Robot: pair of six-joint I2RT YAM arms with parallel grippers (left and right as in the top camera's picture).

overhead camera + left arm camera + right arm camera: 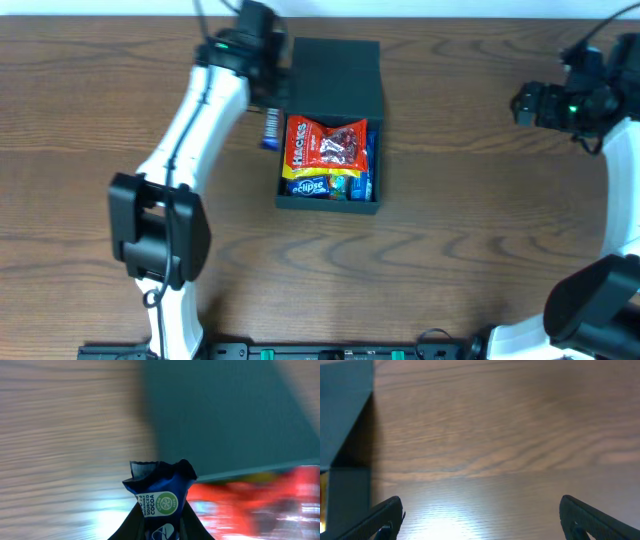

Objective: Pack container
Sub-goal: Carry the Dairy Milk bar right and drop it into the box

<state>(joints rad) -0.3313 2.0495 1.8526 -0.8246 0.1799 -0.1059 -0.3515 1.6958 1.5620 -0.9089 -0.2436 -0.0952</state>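
My left gripper is holding the dark blue packet [271,130] parallel to the strip of the container [371,160] beside the red snack bag, so it should keep moving across the bag and let go over that strip.
The dark teal-green container [330,75] stands open at the table's middle back, its flap lid laid back. Inside lie a red snack bag [325,145] and blue packets [318,186]. My left gripper [270,115] is shut on a dark blue chocolate packet [271,130] just left of the container's wall. In the left wrist view the packet [161,505] sits between my fingers, with the container [225,415] and the red bag [250,500] blurred to the right. My right gripper [480,520] is open and empty over bare table at the far right, with the container's corner [345,410] at left.
The wooden table [450,260] surrounds the container. My left arm [190,130] stretches from the front left toward the container. My right arm [575,100] is at the far right edge.
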